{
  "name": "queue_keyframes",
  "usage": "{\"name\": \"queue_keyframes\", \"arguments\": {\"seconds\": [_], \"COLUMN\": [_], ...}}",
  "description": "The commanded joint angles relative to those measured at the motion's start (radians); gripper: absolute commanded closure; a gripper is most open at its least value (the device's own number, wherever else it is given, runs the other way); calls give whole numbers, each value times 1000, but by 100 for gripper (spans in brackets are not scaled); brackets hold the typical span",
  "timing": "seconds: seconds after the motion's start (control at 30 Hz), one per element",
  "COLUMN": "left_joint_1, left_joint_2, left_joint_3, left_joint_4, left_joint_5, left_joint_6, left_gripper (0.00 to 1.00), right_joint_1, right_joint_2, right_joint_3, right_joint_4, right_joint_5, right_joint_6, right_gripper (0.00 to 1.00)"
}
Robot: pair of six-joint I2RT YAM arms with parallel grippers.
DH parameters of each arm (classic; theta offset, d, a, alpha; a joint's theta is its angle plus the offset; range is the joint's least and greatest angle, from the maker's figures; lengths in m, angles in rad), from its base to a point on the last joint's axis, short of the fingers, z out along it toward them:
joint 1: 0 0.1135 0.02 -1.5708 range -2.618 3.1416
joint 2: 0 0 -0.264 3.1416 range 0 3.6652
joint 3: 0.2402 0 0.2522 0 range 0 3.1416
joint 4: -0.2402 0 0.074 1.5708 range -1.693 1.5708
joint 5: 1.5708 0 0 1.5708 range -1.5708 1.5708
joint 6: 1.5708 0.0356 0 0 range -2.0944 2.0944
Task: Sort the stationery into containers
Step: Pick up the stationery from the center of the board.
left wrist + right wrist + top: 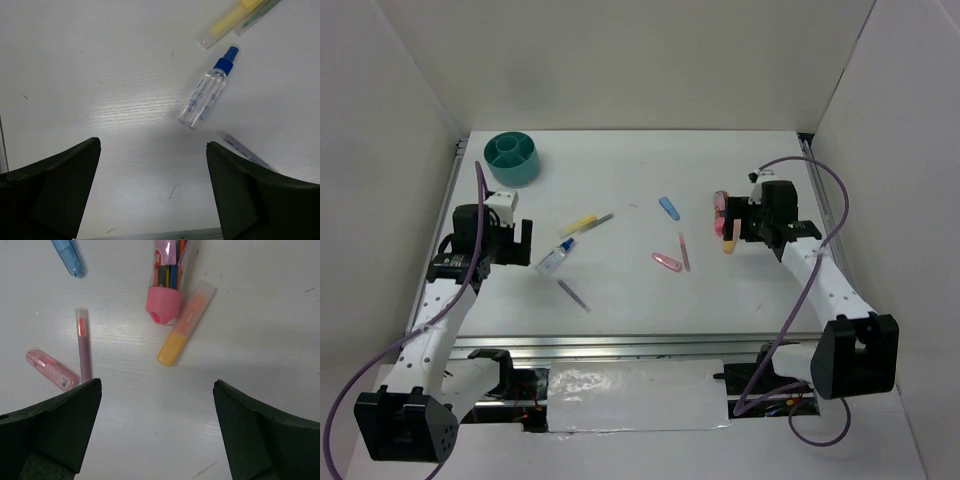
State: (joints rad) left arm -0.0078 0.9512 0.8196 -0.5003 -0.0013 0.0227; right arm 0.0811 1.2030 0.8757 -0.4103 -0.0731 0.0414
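The robot's right gripper has its open fingers lined up across the pink-ended pen container's width point(166, 290), so it should keep moving toward its far end point(720, 196) until they straddle it.
The teal tub point(512, 157) stands at the far left. The blue-capped bottle point(555, 259), the yellow highlighter point(578, 225) and a thin purple pen point(574, 295) lie just right of my open, empty left gripper point(525, 243). In the left wrist view the bottle point(207, 95) lies ahead of the gripper point(152, 147), to the right. My right gripper point(735, 227) is open and empty, close to the orange marker point(729, 240) and the pink-ended pen container. In the right wrist view the orange marker point(184, 330) and the pink-ended pen container lie ahead of the gripper point(157, 385).
A small blue piece point(668, 207), a short pink marker point(666, 262) and a thin pink pen point(684, 252) lie mid-table. They also show at the left of the right wrist view: blue piece point(67, 255), marker point(51, 370), pen point(83, 347). White walls enclose the table.
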Motion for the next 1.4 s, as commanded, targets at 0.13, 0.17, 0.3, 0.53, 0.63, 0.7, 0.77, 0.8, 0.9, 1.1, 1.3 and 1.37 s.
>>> {"name": "queue_keyframes", "arguments": {"seconds": [0.13, 0.17, 0.3, 0.53, 0.63, 0.7, 0.77, 0.8, 0.9, 1.1, 1.3, 1.37], "left_joint_1": [3, 5, 5, 5, 5, 5, 3, 3, 3, 3, 5, 5], "left_joint_2": [-39, -35, -26, -11, -9, -11, -8, -6, 0, 1, 1, 4], "left_joint_3": [7, 7, 9, 12, 10, 9, 9, 9, 10, 7, 1, 3], "left_joint_4": [40, 40, 40, 42, 45, 46, 48, 46, 46, 48, 51, 49], "left_joint_5": [7, 7, 7, 6, -23, -25, -28, -29, -29, -19, -6, 9], "left_joint_6": [2, 2, -3, -9, -9, -9, -12, -10, -12, -3, 6, 16], "left_gripper": [1, 1, 1, 1, 1, 1, 1, 1, 1, 1, 1, 1], "right_joint_1": [5, 5, 5, 11, 9, 14, 14, 13, 11, 13, 9, 8], "right_joint_2": [236, 292, 427, 607, 709, 740, 783, 796, 862, 932, 974, 983], "right_joint_3": [242, 265, 429, 600, 699, 721, 753, 764, 813, 859, 899, 914], "right_joint_4": [-47, -61, -130, -189, -235, -251, -257, -266, -286, -303, -309, -321], "right_joint_5": [55, 55, 68, 93, 84, 84, 90, 85, 78, 46, 33, 35], "right_joint_6": [121, 139, 169, 167, 164, 163, 160, 158, 150, 146, 146, 143], "right_gripper": [0, 0, 0, 0, 0, 0, 0, 1, 2, 7, 21, 28]}}
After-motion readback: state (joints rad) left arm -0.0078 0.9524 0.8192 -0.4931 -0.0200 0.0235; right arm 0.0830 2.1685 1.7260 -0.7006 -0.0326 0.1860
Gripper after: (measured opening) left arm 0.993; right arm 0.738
